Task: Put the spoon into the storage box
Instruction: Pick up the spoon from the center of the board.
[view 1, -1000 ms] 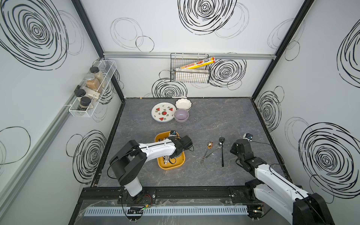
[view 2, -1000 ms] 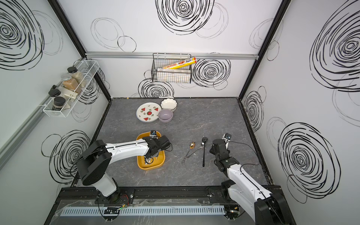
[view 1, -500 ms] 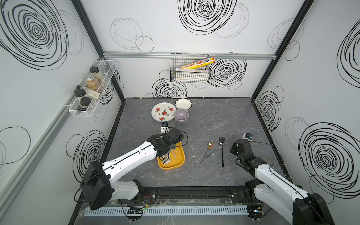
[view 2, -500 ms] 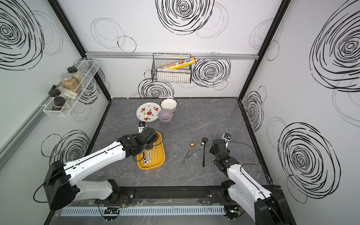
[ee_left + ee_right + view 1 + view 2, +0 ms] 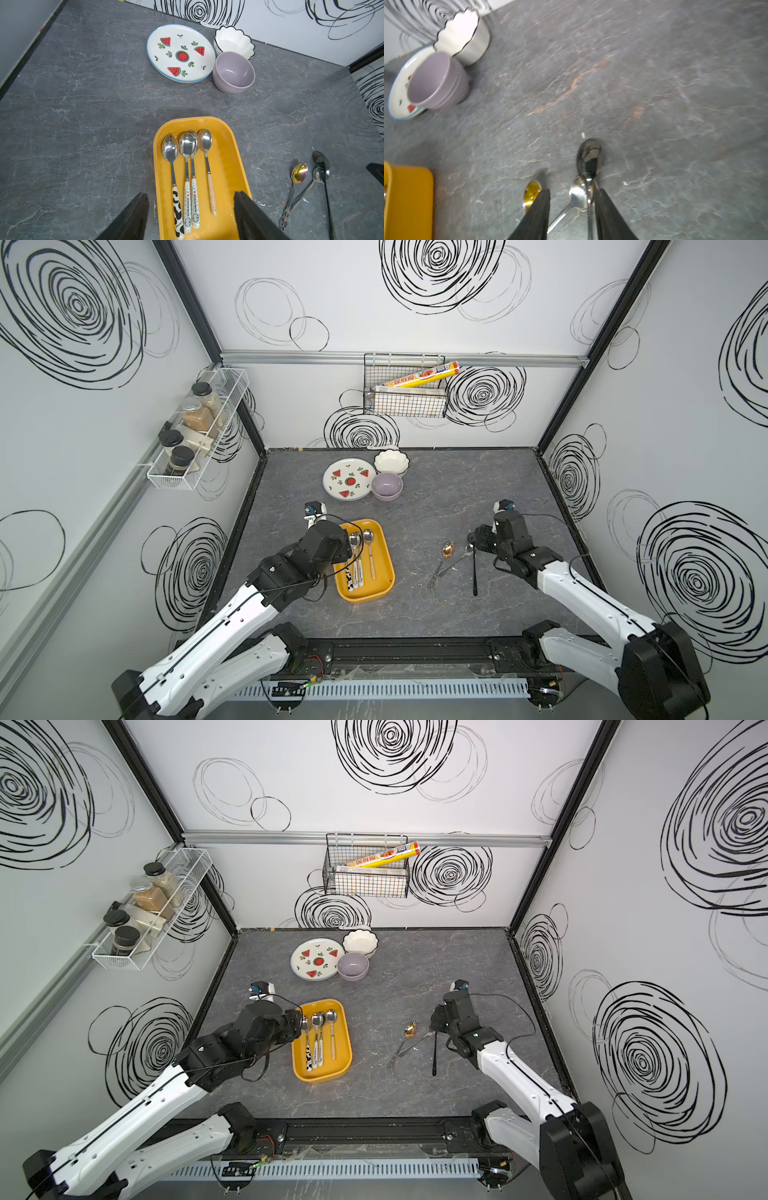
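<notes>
Next, I move my right gripper over and take the gold spoon by its clear neck first, because the black spoon lies across the silver spoon's bowl.
The yellow storage box lies left of the table's middle and holds several spoons side by side. My left gripper hangs open over the box's near-left end, with nothing between its fingers. To the right, a gold spoon, a silver spoon and a black spoon lie on the table. My right gripper is low and open. Its fingers hover above the silver spoon and the black spoon.
A watermelon-print plate, a purple bowl and a white scalloped bowl stand at the back of the table. A wire basket hangs on the back wall and a spice rack on the left wall.
My left gripper has opened wider and drawn back from over the box toward its near-left end, uncovering the spoons inside. The right arm has risen a little and moved sideways.
</notes>
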